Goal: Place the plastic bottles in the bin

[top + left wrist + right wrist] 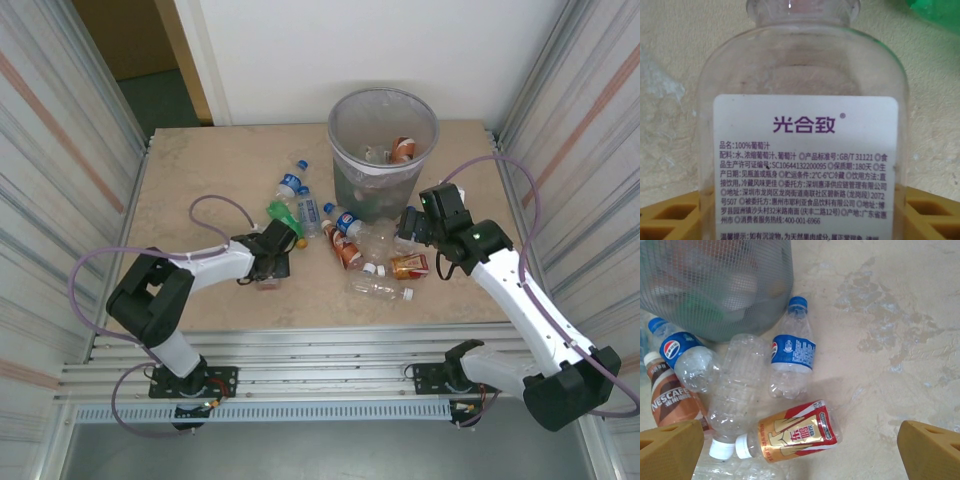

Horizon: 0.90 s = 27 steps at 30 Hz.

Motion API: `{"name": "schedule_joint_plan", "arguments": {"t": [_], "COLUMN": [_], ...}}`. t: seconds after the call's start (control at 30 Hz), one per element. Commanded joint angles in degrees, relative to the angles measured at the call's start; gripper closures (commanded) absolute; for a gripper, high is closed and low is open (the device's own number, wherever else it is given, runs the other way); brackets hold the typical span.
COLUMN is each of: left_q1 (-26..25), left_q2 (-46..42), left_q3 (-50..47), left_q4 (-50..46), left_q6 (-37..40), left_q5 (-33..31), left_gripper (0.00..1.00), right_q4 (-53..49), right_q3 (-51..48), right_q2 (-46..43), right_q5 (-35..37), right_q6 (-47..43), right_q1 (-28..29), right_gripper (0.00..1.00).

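Note:
The left gripper has its fingers squarely across the white-labelled bottle's body (805,150), so it should keep going up over the bin's rim and let go inside the bin's open top (378,122).
A clear bottle (805,100) with a white printed label lies between my left gripper's yellow fingers (670,220), which press on its sides; that gripper (280,245) is low over the table left of the pile. A green bottle (283,213) lies just beyond it. My right gripper (800,455) hangs open above a red-and-gold labelled bottle (795,432), touching nothing. Around that lie a big clear bottle (735,390), a blue-labelled bottle (792,352), a Pepsi bottle (677,347) and a brown Nescafe bottle (670,400). The grey bin (340,150) stands at the back with bottles inside.
Two more blue-labelled bottles (290,183) lie left of the bin, and a clear one (380,290) lies near the front edge. Pale striped walls (60,180) close both sides. Bare tabletop (200,170) spreads at the far left.

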Motion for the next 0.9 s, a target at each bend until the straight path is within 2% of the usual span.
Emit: {"name": "schedule_joint_plan", "arguments": {"t": [0.0, 0.23, 0.5, 0.63, 0.87], "left_q1": [0.9, 1.2, 1.7, 1.7, 0.9], "left_q2": [-2.5, -11.0, -22.0, -21.5, -13.6], "left_q3": [-2.2, -4.2, 2.7, 9.5, 25.4], "left_q4": [-0.2, -3.2, -2.9, 0.5, 5.6], "left_q6": [0.1, 0.2, 9.4, 13.7, 17.6], "left_q5": [-2.1, -5.7, -3.6, 1.3, 9.1], "left_gripper": [0.38, 0.43, 0.43, 0.43, 0.43], "right_q4": [0.8, 0.7, 0.9, 1.4, 1.5], "right_q3": [-0.7, -1.7, -3.4, -4.8, -5.9], "right_q2": [-0.6, -0.1, -1.5, -2.8, -4.8], "right_q5": [1.5, 2.4, 4.1, 5.6, 7.4], "right_q6": [1.7, 2.5, 3.9, 5.3, 7.0], "right_q1": [0.7, 1.3, 1.5, 1.6, 1.9], "right_gripper": [0.02, 0.02, 0.02, 0.02, 0.02]}}
